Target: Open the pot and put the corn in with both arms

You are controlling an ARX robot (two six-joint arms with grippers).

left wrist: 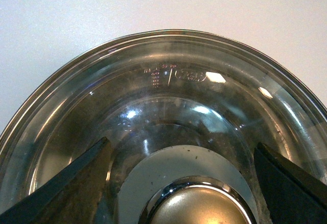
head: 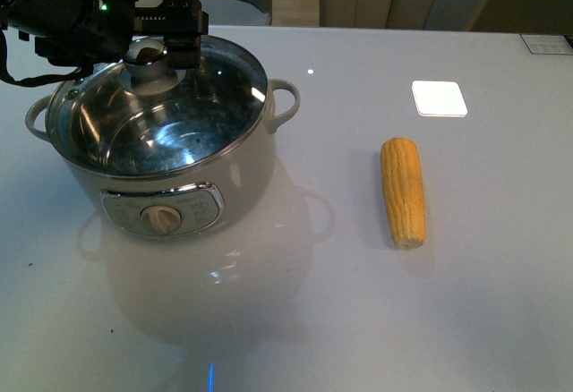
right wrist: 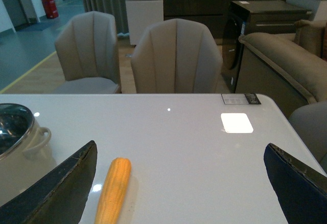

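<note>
The robot should expect the cream pot [head: 243, 174] to be empty when it lifts the glass lid, because only shiny metal [head: 170, 134] shows through the lid.
The cream pot [head: 224, 186] stands on the left of the white table, its glass lid [head: 215, 97] on it. My left gripper [head: 179, 32] is open at the lid's knob [head: 146, 56]. In the left wrist view the knob [left wrist: 199, 206] lies between the two spread fingers [left wrist: 76, 183], which do not touch it. The corn [head: 403, 191] lies on the table to the right of the pot. In the right wrist view my right gripper [right wrist: 180, 147] is open and empty above the table, with the corn [right wrist: 113, 191] near one finger and the pot [right wrist: 23, 142] at the edge. The right arm is out of the front view.
A bright square patch [head: 439, 98] shows on the table beyond the corn, and a small label [head: 546, 43] lies at the far right corner. Beige chairs [right wrist: 176, 55] stand behind the table's far edge, and a sofa [right wrist: 286, 65] is to one side.
</note>
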